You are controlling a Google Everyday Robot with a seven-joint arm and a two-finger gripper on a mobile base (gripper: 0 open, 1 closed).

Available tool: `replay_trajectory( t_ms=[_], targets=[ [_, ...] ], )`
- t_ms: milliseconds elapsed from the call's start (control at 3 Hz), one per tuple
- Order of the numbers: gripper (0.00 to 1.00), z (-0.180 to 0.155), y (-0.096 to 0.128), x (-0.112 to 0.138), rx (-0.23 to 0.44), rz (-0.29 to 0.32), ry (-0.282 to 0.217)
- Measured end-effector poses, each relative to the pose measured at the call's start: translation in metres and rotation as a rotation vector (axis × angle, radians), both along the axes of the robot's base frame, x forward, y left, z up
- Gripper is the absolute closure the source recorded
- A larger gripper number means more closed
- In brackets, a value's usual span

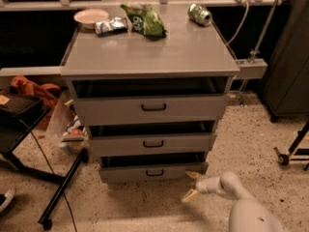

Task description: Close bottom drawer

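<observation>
My gripper is about to push the corner of the bottom drawer (154, 174). The bottom drawer's front stands square and slightly out (200, 168), so the bottom drawer will slide straight in a short way.
The bottom drawer (130, 172) is the lowest of three in the grey cabinet (149, 57). Its grey front has a small black handle (155, 172) and stands pulled out a little, with a dark gap above it. The middle drawer (152, 143) and top drawer (152, 108) also stand slightly out. My gripper (192, 185) is low at the right, just in front of the bottom drawer's right corner, its two pale fingers spread open and empty. The upper finger is close to the drawer front.
On the cabinet top lie a bowl (91, 17), a silver packet (111, 26), a green chip bag (146, 18) and a can (199, 14). A black stand's legs (58, 197) cross the floor at left. A wheeled base (292, 153) stands at right.
</observation>
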State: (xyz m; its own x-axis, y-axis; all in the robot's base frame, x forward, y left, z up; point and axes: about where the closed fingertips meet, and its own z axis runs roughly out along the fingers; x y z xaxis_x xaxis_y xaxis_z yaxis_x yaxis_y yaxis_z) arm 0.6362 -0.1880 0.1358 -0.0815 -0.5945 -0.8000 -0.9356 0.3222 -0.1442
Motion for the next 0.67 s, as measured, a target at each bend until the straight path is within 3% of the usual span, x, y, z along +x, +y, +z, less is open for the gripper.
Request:
replay_trajectory(
  t_ms=[333, 667],
  targets=[
    [0.07, 0.000, 0.000, -0.002, 0.000, 0.000, 0.000],
    [0.26, 0.010, -0.009, 0.012, -0.012, -0.076, -0.069]
  ],
)
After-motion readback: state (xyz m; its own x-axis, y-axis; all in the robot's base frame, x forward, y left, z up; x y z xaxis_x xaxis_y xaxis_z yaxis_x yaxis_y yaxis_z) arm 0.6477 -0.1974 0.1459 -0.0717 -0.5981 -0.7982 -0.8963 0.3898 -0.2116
